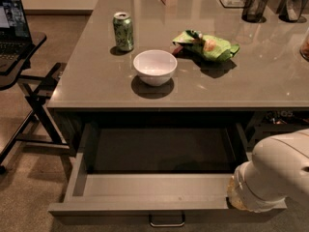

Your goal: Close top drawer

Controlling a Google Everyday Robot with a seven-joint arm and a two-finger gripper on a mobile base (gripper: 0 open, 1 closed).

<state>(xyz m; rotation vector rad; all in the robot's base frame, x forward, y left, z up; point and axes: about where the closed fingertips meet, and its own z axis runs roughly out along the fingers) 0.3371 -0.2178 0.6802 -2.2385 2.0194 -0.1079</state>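
Observation:
The gripper is hanging over the top drawer's front corner [226, 205], so it should move back past the drawer's rim, come down in front of the drawer front [228, 219] and push it in.
The top drawer [145, 190] stands pulled far out from under the grey countertop [96, 76], with pale grey inner walls and a dark, empty inside. Its dark front runs along the bottom edge of the view, with a small metal loop handle [166, 221] at its centre. My white arm [275, 175] hangs over the drawer's right front corner at the lower right. My gripper's pale amber fingers show at the arm's tip, by the drawer's front right corner. The lower drawers are out of view.
On the countertop stand a green can [123, 31], a white bowl [155, 67], a green snack bag [206, 45] and black mesh cups [254, 6] at the back right. A laptop [12, 18] on a black folding stand [36, 98] stands to the left.

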